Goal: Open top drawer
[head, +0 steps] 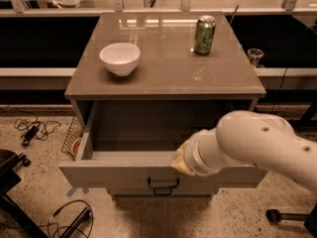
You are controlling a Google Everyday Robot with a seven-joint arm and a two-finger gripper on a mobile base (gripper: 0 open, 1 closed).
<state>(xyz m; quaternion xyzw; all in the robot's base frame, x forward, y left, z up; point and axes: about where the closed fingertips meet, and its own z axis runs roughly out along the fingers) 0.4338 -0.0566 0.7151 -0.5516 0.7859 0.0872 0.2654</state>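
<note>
The top drawer is only partly open, and my gripper is over its front edge (160,166). Next, I reach inside, behind the front (170,148), and pull the drawer open further.
The top drawer (119,175) of the grey-taupe cabinet stands pulled out, and its pale inside (133,128) looks empty. Its black bar handle (163,186) shows in full at the front's centre with nothing on it. My white arm (257,145) reaches in from the right across the drawer front. The gripper (179,161) is at the arm's tan end, over the drawer front's top edge and just above the handle. The arm hides most of it.
A white bowl (120,58) and a green can (204,34) stand on the cabinet top (163,78). A wire basket (74,138) sits on the floor at the cabinet's left. Cables (32,129) and a chair base (10,182) lie at lower left.
</note>
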